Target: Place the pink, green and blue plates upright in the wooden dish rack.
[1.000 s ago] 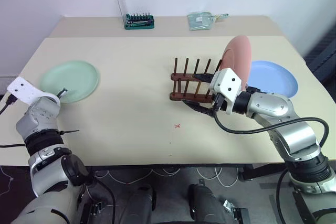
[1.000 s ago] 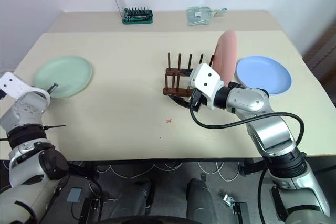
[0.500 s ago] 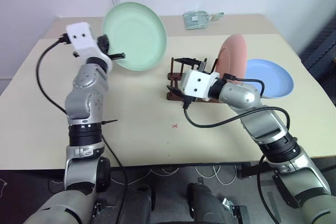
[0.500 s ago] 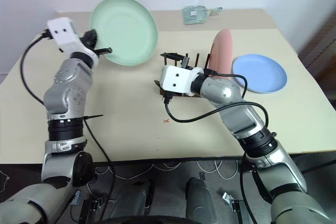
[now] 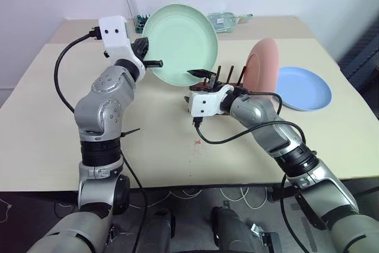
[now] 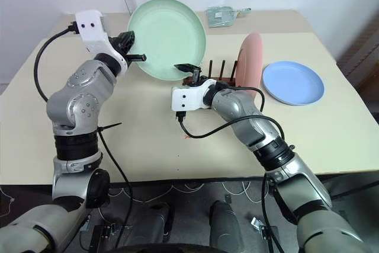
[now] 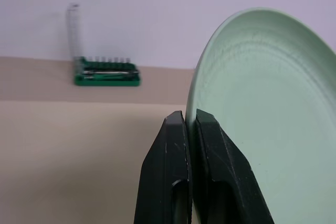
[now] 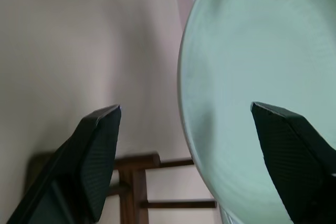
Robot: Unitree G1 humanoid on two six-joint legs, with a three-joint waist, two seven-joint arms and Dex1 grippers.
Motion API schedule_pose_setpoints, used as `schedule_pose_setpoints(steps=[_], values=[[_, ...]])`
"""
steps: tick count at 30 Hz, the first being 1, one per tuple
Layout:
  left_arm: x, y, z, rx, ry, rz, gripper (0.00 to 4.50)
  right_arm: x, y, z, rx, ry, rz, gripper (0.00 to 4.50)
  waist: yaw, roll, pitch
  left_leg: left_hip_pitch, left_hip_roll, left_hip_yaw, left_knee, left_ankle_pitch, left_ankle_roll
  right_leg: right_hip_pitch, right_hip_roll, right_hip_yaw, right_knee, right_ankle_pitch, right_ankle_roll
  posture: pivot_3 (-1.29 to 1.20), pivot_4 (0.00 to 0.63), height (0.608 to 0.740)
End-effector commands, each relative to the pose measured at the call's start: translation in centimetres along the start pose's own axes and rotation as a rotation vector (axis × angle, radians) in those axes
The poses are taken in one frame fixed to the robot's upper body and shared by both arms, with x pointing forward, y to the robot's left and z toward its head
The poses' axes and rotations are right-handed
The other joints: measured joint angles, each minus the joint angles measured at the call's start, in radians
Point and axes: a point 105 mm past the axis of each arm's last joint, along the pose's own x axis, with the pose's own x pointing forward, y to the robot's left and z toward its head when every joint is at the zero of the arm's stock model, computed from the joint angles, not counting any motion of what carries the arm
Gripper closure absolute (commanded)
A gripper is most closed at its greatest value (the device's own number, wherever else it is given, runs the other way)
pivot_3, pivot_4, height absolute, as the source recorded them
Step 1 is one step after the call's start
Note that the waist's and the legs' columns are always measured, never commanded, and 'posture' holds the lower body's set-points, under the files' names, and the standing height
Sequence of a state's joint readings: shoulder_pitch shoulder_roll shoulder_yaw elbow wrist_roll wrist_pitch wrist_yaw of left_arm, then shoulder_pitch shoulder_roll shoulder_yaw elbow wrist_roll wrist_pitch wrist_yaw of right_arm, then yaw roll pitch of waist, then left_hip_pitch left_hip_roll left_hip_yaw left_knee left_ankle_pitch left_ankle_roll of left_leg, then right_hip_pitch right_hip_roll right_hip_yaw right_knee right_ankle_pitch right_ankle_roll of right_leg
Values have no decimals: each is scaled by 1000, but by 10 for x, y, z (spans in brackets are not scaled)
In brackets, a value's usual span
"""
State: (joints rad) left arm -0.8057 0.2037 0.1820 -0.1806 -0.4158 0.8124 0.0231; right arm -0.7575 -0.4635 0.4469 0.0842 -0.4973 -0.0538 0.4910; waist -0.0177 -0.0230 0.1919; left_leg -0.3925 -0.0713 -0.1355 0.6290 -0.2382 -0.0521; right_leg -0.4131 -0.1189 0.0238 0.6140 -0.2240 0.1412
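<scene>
The green plate is hanging from my left gripper with its broad side toward the rack's slots, so my right gripper should grab its lower rim, turn it edge-on and put it in the rack.
The green plate hangs upright in the air, just behind and to the left of the wooden dish rack. My left gripper is shut on its left rim, as the left wrist view shows. My right gripper is open, and the plate's lower rim lies between its spread fingers without being clamped. The pink plate stands upright at the right end of the rack. To the right of the rack, the blue plate lies flat on the table. My right hand hides part of the rack.
A green-based tool holder and a clear packet sit on the far table section. A small red cross marks the tabletop in front of the rack. The table's right edge runs close beyond the blue plate.
My left arm has lifted the green plate off the table and swung it right, toward the rack. My right gripper has rolled and moved left, and its fingers now stand around the plate's lower rim.
</scene>
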Motion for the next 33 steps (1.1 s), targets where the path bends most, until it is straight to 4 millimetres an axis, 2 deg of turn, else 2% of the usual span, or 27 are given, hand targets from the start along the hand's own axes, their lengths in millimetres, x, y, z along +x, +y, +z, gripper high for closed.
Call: schedule_pose_setpoints(steps=[1,5,7,8,11,13,14,16,19,21,22,24,27,28,30,33], values=[[-3,-11,20,6,-63,-42,4500,1,-19,9,-61,-28,-71,2382,0,0,0,0,0,0,0,0,0,0,0,0,0,0,0,0,150,740],[-4,-10,20,2,-65,-45,4500,0,-25,6,-82,-15,-104,4447,-1,0,0,0,0,0,0,0,0,0,0,0,0,0,0,0,150,740],[-5,-9,22,-19,-78,-47,4500,-1,-28,8,-91,-19,-121,4447,0,0,0,0,0,0,0,0,0,0,0,0,0,0,0,0,150,740],[-5,-7,26,-56,-108,-51,4186,-1,-28,9,-96,-24,-123,4486,0,0,0,0,0,0,0,0,0,0,0,0,0,0,0,0,150,740],[-6,6,45,-127,-207,-9,3061,-4,-31,13,-106,-44,-136,4500,1,0,0,0,0,0,0,0,0,0,0,0,0,0,0,0,150,740],[-7,25,61,-162,-288,66,1929,-6,-36,14,-86,-56,-156,4500,1,0,0,0,0,0,0,0,0,0,0,0,0,0,0,0,150,740],[-8,38,68,-195,-324,117,1527,-8,-40,15,-54,-61,-175,4500,0,0,0,0,0,0,0,0,0,0,0,0,0,0,0,0,150,740],[-12,72,75,-258,-377,241,1527,-13,-52,19,93,-105,-241,4500,-2,0,0,0,0,0,0,0,0,0,0,0,0,0,0,0,150,740],[-16,101,73,-241,-383,340,1527,-20,-66,24,252,-165,-298,4500,-5,0,0,1,1,0,-1,0,0,0,1,0,0,0,-1,0,150,740],[-19,118,55,-61,-303,339,1527,-35,-81,33,486,-275,-328,4500,-3,0,0,1,0,0,-1,0,0,0,1,0,0,0,-1,0,150,740],[-19,115,35,31,-221,257,1527,-47,-90,34,685,-339,-346,4500,-3,0,0,1,0,0,-1,0,0,0,1,0,0,0,-1,0,150,740],[-21,108,10,107,-128,148,1527,-60,-95,37,890,-407,-332,4500,1,1,0,1,0,0,-2,0,0,0,1,1,0,0,-1,0,150,740],[-36,62,-35,211,18,-194,1527,-85,-101,35,1176,-500,-329,4500,10,1,0,-1,0,-3,0,-2,4,1,0,0,-1,1,-1,0,150,740],[-46,44,-49,225,59,-317,1527,-91,-99,32,1225,-501,-321,4500,9,1,0,-1,0,-3,-1,-2,4,1,0,0,-1,1,-2,0,150,740],[-64,20,-65,235,96,-483,1527,-96,-93,26,1307,-476,-295,4500,5,1,0,-1,0,-3,-1,-2,4,1,0,0,-1,1,-2,0,150,740],[-84,-4,-82,163,154,-643,1527,-100,-85,15,1380,-426,-291,4500,-2,4,1,0,1,-2,-3,-3,4,-1,0,0,-1,1,-4,0,150,740]])
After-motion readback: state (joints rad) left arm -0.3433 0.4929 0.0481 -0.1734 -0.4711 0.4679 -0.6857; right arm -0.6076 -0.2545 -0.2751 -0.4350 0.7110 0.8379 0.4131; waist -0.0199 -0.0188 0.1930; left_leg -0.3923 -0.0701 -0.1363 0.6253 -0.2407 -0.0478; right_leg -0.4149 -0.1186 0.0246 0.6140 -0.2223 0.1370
